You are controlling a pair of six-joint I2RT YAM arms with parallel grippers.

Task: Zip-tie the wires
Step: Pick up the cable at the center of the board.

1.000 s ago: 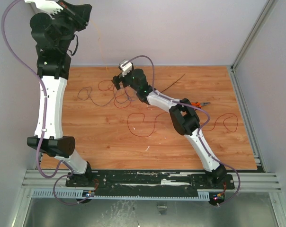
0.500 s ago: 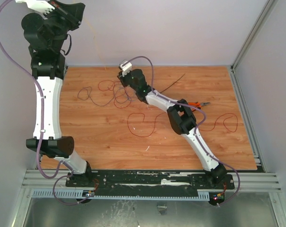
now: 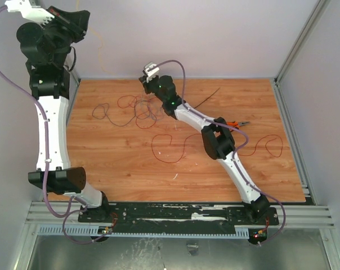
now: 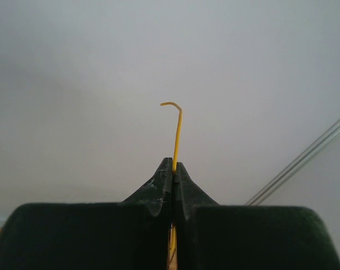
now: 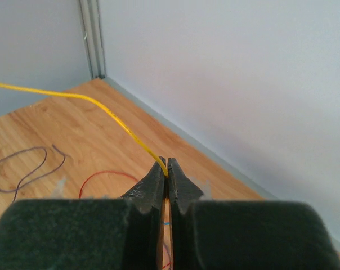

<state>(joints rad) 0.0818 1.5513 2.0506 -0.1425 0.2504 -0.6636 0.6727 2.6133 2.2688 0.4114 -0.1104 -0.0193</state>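
Note:
The robot's right gripper is holding the yellow wire above the tangle [image 3: 146, 111], so it should swing toward the pliers, clear of the tangle, and put the yellow wire down along the mid-table red wire [image 3: 169, 162].
The wires [image 3: 137, 109] lie in a loose tangle of red and dark loops on the wooden table, left of centre at the back. One thin yellow wire [image 4: 177, 135] is pinched in my left gripper [image 4: 174, 166], which is raised high at the upper left [image 3: 80, 19]; the wire's hooked end sticks out past the tips. My right gripper [image 5: 167, 163] is shut on the same-coloured yellow wire [image 5: 102, 107], which runs off to the left. This gripper hangs just above the tangle's back edge [image 3: 146, 83]. The zip tie [image 3: 206, 97] lies straight on the table behind the right arm.
Orange-handled pliers [image 3: 236, 124] lie right of the right forearm. More red wire loops lie at mid-table [image 3: 170, 143] and to the right [image 3: 268, 143]. A purple-grey loop [image 5: 23, 169] shows below the right gripper. The back wall is close behind both grippers.
The right gripper's jaws closed on the yellow wire and it rose slightly toward the back wall. The left arm swung further left, still holding the wire.

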